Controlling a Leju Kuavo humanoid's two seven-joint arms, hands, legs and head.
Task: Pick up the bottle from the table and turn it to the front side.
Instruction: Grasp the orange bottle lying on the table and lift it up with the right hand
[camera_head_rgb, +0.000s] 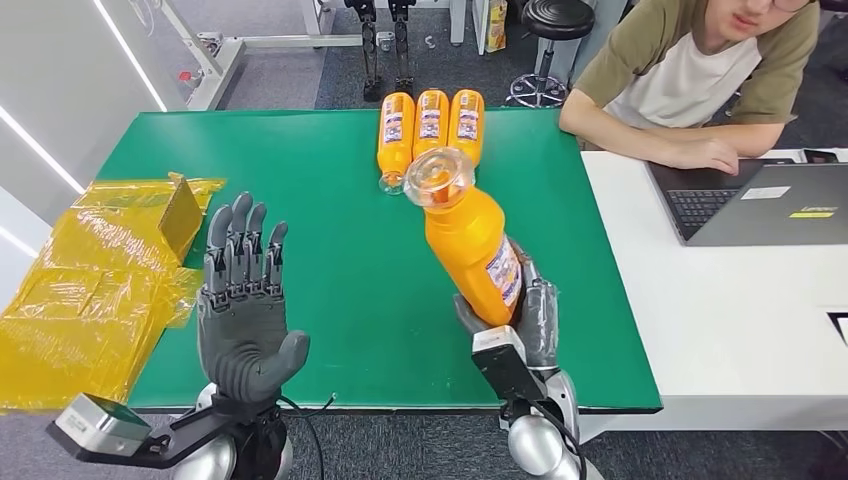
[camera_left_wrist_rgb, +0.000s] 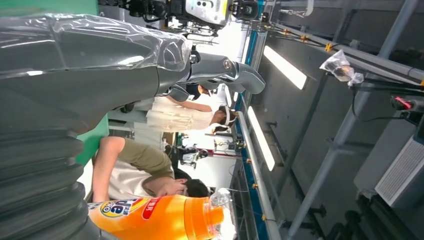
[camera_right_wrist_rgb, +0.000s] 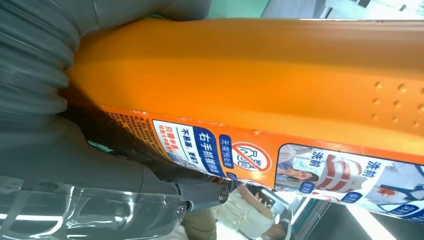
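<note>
A round logo (camera_left_wrist_rgb: 117, 209) shows along the orange bottle's side (camera_head_rgb: 468, 252). I expect its front label to come up when I turn the bottle.
My right hand (camera_head_rgb: 522, 318) grips an orange bottle (camera_head_rgb: 470, 240) by its lower body and holds it up over the green table (camera_head_rgb: 340, 250), its clear cap (camera_head_rgb: 437, 178) pointing up. In the right wrist view the orange bottle (camera_right_wrist_rgb: 260, 80) runs across the picture, its printed label (camera_right_wrist_rgb: 280, 165) facing the camera. My left hand (camera_head_rgb: 243, 300) is raised near the front left of the table, fingers pointing up and spread, holding nothing. The left wrist view catches the bottle (camera_left_wrist_rgb: 160, 217) with its cap.
Three more orange bottles (camera_head_rgb: 432, 125) lie side by side at the table's far edge. A cardboard box covered in yellow tape lies at the left. A person (camera_head_rgb: 690, 80) sits at the white table (camera_head_rgb: 720, 300) on the right with a laptop (camera_head_rgb: 760, 200).
</note>
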